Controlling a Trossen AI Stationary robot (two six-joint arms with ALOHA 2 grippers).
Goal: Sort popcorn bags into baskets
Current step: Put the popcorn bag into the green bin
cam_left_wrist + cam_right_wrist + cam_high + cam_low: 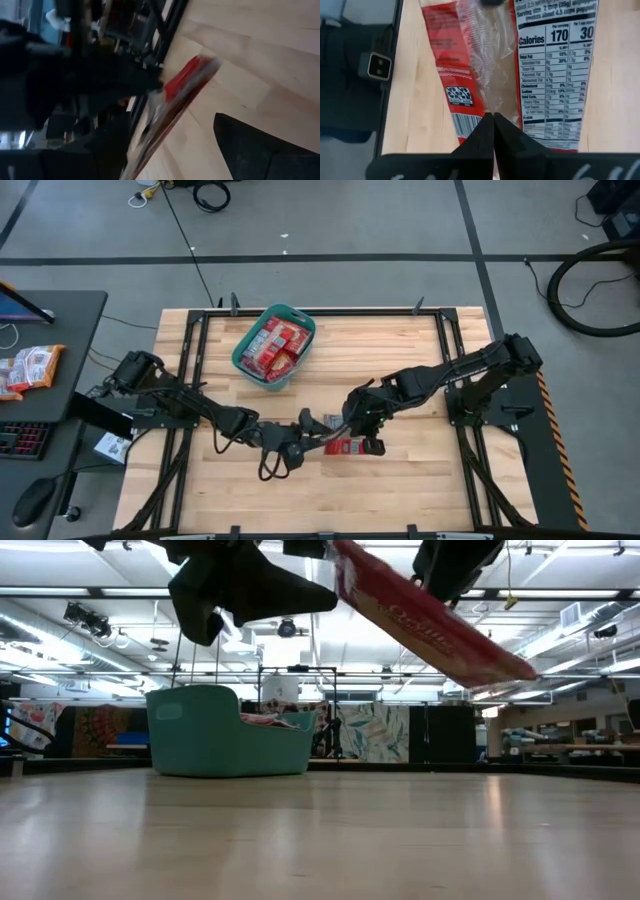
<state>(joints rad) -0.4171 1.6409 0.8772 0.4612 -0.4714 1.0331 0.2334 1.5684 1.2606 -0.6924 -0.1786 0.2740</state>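
Note:
The teal basket's inside (288,312) can still be seen above the other bags. The red popcorn bag (345,446) will therefore settle inside the basket's rim when I put it there.
A red popcorn bag (430,625) hangs tilted above the table's middle, its back label (555,60) facing my right gripper (493,116), which is shut on it. My left gripper (305,438) is open at the bag's higher, left end. In the left wrist view the bag (185,90) shows edge-on beside one of its fingers (260,150). The teal basket (243,345) stands at the far left of the table with several red packets (275,345) in it. My right gripper pinches the clear middle strip of the bag's back face (492,102) between its two fingertips, slanting down from above. The bag is lifted clear of the table and tilted, its right end (515,668) lowest. My left gripper: I cannot tell whether it touches the bag.
Orange-and-white snack packets (30,367) lie on the dark side desk to the left, off the table. Black frame rails (190,370) run along the table's left and right sides. Bare wood (320,840) stretches from under the bag to the near edge.

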